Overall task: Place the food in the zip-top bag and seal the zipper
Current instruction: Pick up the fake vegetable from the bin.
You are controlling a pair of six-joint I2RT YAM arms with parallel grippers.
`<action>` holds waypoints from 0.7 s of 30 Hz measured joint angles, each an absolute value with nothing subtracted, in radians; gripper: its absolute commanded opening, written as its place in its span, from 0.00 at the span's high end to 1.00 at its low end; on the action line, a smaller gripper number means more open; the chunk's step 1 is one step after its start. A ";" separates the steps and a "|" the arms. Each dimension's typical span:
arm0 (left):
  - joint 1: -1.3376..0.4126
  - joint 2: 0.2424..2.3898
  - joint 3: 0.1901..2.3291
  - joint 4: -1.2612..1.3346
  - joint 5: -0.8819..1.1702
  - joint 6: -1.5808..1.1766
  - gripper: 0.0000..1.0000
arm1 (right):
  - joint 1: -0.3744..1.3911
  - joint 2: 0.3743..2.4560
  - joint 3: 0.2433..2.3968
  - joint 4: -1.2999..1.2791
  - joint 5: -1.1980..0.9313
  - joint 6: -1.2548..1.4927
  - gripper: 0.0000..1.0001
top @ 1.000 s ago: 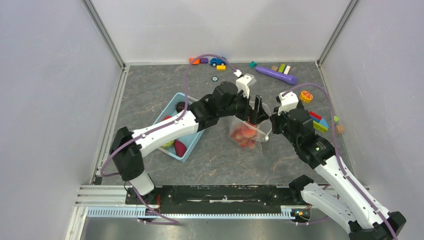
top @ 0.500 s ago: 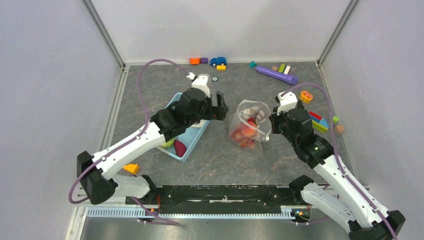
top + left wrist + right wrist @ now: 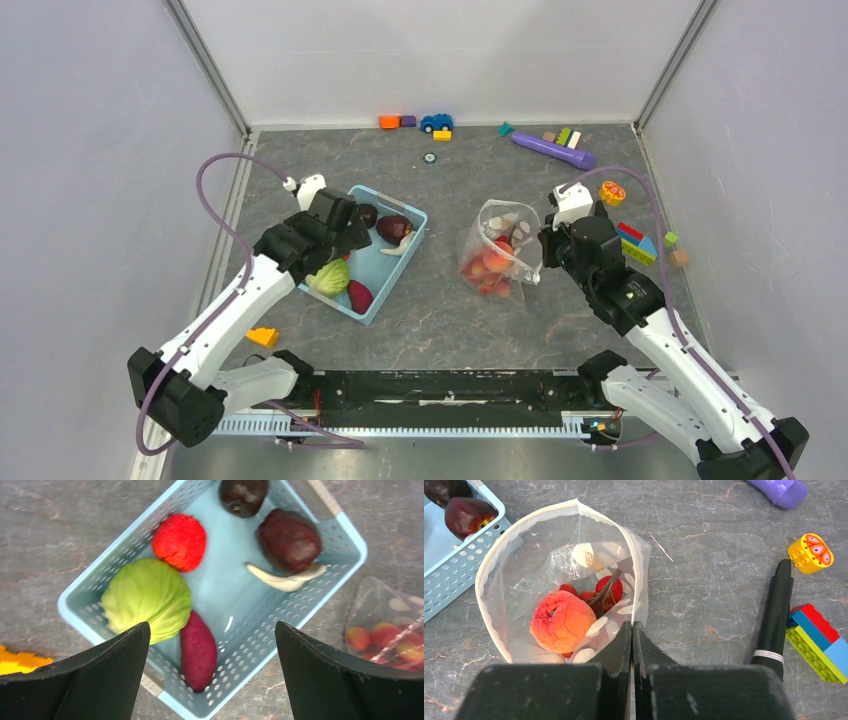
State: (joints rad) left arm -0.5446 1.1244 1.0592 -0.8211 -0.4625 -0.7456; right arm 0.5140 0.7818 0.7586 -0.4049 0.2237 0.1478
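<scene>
My left gripper should keep going down toward the basket's corner [image 3: 84, 606] until its wide-open fingers are on both sides of the green cabbage [image 3: 328, 278], and then close, because the cabbage lies uncovered below them.
The clear white-dotted zip-top bag [image 3: 497, 250] stands open on the table, its zipper rim [image 3: 489, 565] spread in a loop. Inside lie a peach [image 3: 562, 621] and red lychees [image 3: 606, 587]. I see no slider tab. My right gripper [image 3: 632, 625] is shut on the bag's near rim and shows in the top view [image 3: 537, 262]. My left gripper [image 3: 211, 630] is open and empty above the light blue basket [image 3: 350, 535]. The basket holds a green cabbage [image 3: 147, 597], a red piece [image 3: 179, 541], a magenta sweet potato [image 3: 198, 650] and two dark maroon pieces [image 3: 289, 540].
Building blocks [image 3: 819, 640] and a black rod-shaped object [image 3: 776, 610] lie right of the bag. A purple tube [image 3: 553, 150], a toy car [image 3: 434, 122] and more blocks sit along the back wall. A yellow block [image 3: 262, 337] lies near the left arm.
My left arm has swung back from the bag's mouth to the left and now hangs over the basket. The right gripper and the bag have stayed in place.
</scene>
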 measured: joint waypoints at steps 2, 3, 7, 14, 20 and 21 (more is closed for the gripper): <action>-0.535 1.111 1.053 -0.859 -0.484 -0.768 0.00 | 0.514 0.782 0.759 -0.405 0.227 0.148 1.00; -0.527 1.106 1.049 -0.878 -0.495 -0.781 0.00 | 0.514 0.783 0.758 -0.405 0.229 0.148 1.00; -0.488 1.107 1.037 -0.936 -0.522 -0.808 0.00 | 0.514 0.784 0.754 -0.405 0.230 0.148 1.00; -0.451 1.134 1.024 -0.955 -0.546 -0.815 0.00 | 0.514 0.785 0.754 -0.404 0.231 0.148 1.00; -0.419 1.171 1.000 -0.955 -0.545 -0.815 0.00 | 0.514 0.785 0.749 -0.404 0.231 0.147 1.00; -0.414 1.176 0.995 -0.953 -0.544 -0.815 0.00 | 0.514 0.785 0.748 -0.404 0.231 0.147 1.00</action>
